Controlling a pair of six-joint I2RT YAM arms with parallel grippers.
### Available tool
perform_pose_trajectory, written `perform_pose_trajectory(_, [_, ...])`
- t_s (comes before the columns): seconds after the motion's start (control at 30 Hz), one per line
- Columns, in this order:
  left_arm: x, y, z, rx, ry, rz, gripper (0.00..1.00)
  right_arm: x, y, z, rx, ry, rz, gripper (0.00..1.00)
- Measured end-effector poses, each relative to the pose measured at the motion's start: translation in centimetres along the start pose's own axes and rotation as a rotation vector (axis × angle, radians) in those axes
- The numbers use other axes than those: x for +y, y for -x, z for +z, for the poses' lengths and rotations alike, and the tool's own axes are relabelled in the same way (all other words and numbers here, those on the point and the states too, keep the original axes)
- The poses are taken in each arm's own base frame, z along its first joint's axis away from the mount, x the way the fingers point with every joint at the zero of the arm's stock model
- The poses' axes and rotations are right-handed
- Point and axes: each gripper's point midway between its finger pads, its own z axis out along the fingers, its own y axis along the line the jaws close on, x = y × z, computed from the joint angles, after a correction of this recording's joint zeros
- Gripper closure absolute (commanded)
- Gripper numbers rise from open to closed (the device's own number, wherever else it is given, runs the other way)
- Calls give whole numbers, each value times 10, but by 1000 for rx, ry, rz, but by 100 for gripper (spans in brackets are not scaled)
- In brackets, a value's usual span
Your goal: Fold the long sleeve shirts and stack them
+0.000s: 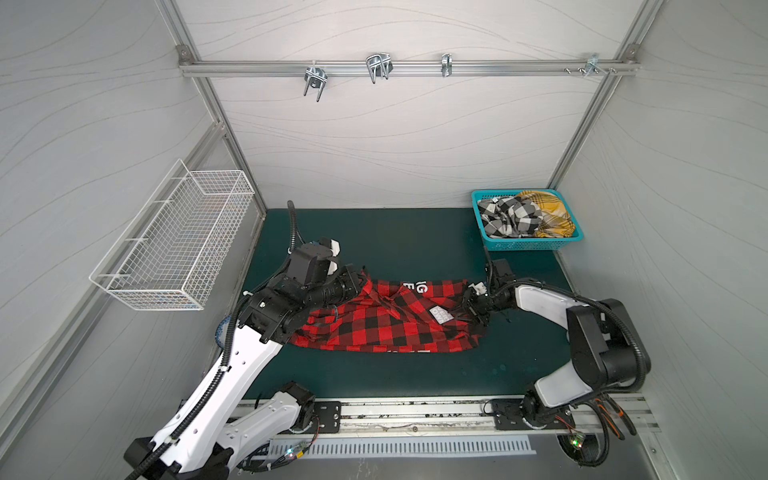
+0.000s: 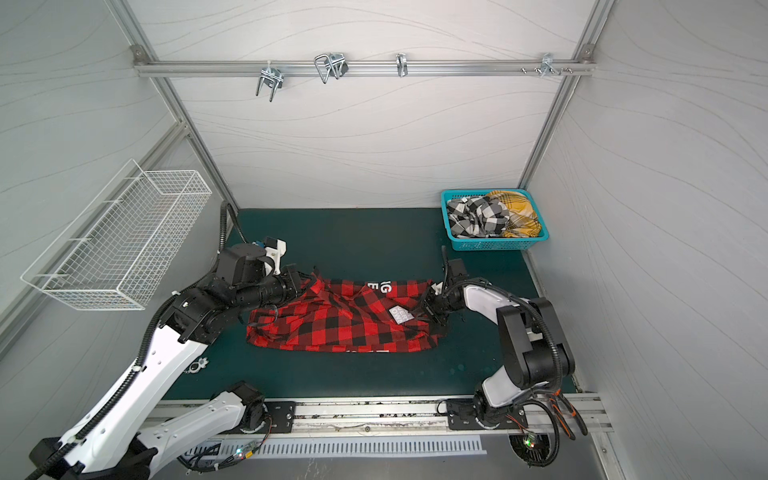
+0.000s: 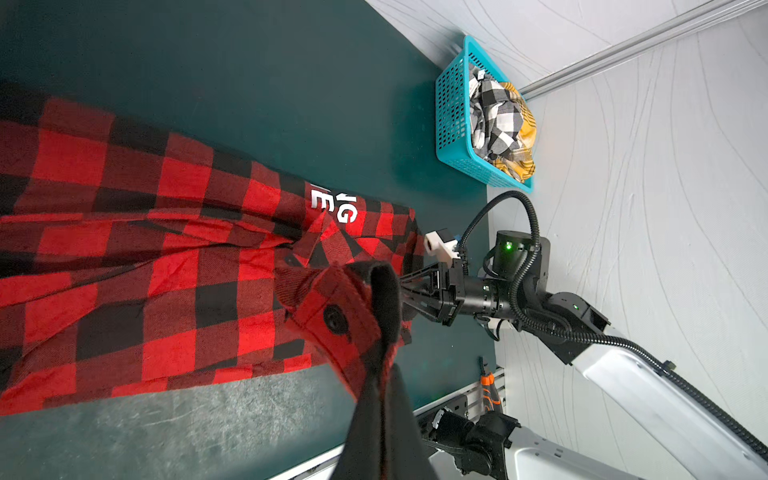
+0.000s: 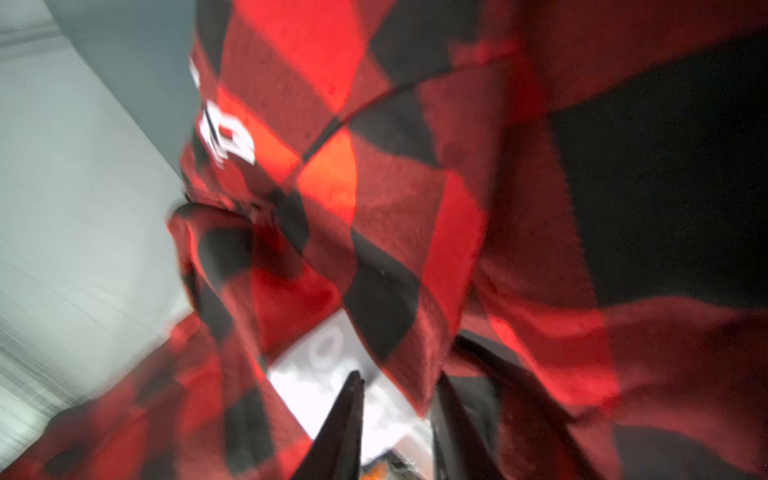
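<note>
I should pull the cuff (image 3: 336,318) away from the white label with my left gripper to straighten the sleeve, because the sleeve is slack and creased (image 1: 390,296) between the cuff and the label.
A red-and-black plaid shirt (image 1: 386,320) (image 2: 345,320) lies crumpled across the green mat, with white lettering showing. My left gripper (image 1: 359,283) (image 3: 382,282) is at the shirt's left end, shut on a buttoned cuff edge. At the shirt's right end, my right gripper (image 1: 467,307) (image 4: 401,399) has its jaws close together on a fold of the shirt beside a white label. The black-and-white check shirt (image 1: 509,218) and the mustard-yellow plaid shirt (image 1: 548,212) lie bunched in the teal basket (image 1: 523,245) at the back right.
A white wire basket (image 1: 174,245) hangs on the left wall. Metal hooks (image 1: 378,68) sit on the back rail. Orange-handled pliers (image 1: 611,415) lie at the front right by the arm base. Bare green mat (image 1: 395,245) lies behind the shirt.
</note>
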Motion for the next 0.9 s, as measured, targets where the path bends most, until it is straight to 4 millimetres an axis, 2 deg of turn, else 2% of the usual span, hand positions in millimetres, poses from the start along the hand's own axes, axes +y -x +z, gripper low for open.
perform_pose_trajectory(0.07, [5, -6, -1, 9, 2, -19, 100, -1, 3, 3, 5, 1, 7, 100])
perform_pose_trajectory(0.2, [22, -22, -4, 41, 42, -48, 100, -6, 5, 4, 4, -7, 19, 100])
perform_pose_trajectory(0.3, [48, -37, -11, 51, 118, -81, 100, -12, 6, 3, -3, -14, 22, 100])
perform_pose_trajectory(0.47, [107, -60, -31, 54, 362, -178, 100, -24, -1, 5, 12, -33, 34, 100])
perform_pose_trajectory(0.6, [133, -66, -33, 73, 520, -219, 100, -27, -8, 5, 30, -35, 42, 100])
perform_pose_trajectory(0.67, [134, -60, -29, 77, 576, -217, 100, -26, -9, 3, 31, -35, 36, 100])
perform_pose_trajectory(0.73, [125, -46, -25, 64, 607, -208, 100, -25, -9, 2, 29, -36, 35, 100])
perform_pose_trajectory(0.83, [105, -15, -10, 29, 609, -197, 100, -22, -7, -1, 21, -46, 26, 95])
perform_pose_trajectory(0.9, [98, 8, 2, 0, 596, -213, 100, -15, -4, -5, 9, -58, 6, 93])
